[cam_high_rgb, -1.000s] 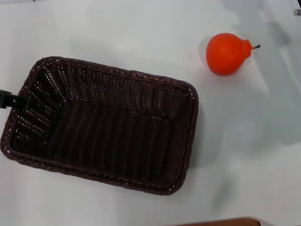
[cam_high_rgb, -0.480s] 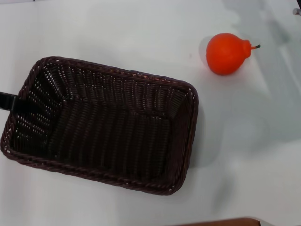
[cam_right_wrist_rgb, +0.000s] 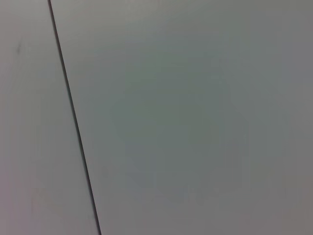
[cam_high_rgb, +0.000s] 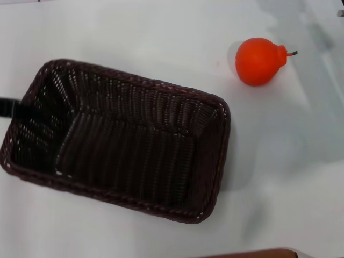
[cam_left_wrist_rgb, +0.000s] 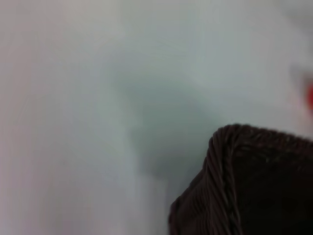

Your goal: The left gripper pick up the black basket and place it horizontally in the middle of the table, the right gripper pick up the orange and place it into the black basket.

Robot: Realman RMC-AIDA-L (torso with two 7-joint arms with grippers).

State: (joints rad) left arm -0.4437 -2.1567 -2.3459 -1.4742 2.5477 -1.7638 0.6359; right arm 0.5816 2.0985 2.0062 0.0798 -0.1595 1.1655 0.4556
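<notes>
I should move the black basket with my left gripper, because it slants with its loose end (cam_high_rgb: pixel 213 160) toward the near edge of the table. I need to swing that end beside the orange before opening.
The black basket (cam_high_rgb: pixel 212 161), a large dark woven rectangle, lies on the white table (cam_high_rgb: pixel 123 32) left of centre, its long side running left to right and a little askew. A slim black finger of my left gripper (cam_high_rgb: pixel 12 107) reaches in from the left edge and sits at the basket's left end wall, holding it. A corner of the basket (cam_left_wrist_rgb: pixel 230 161) shows at the lower right of the left wrist view. The orange (cam_high_rgb: pixel 259 61) rests on the table beyond the basket's right end, apart from it. My right gripper is out of view.
A brown edge (cam_high_rgb: pixel 252 253) shows at the table's near side. The right wrist view shows only a plain grey surface with a thin dark line (cam_right_wrist_rgb: pixel 73 117). A red sliver of the orange (cam_left_wrist_rgb: pixel 310 95) shows in the left wrist view.
The basket has shifted slightly up and to the right with its left end raised a little, moved by the left gripper. The orange has not moved.
</notes>
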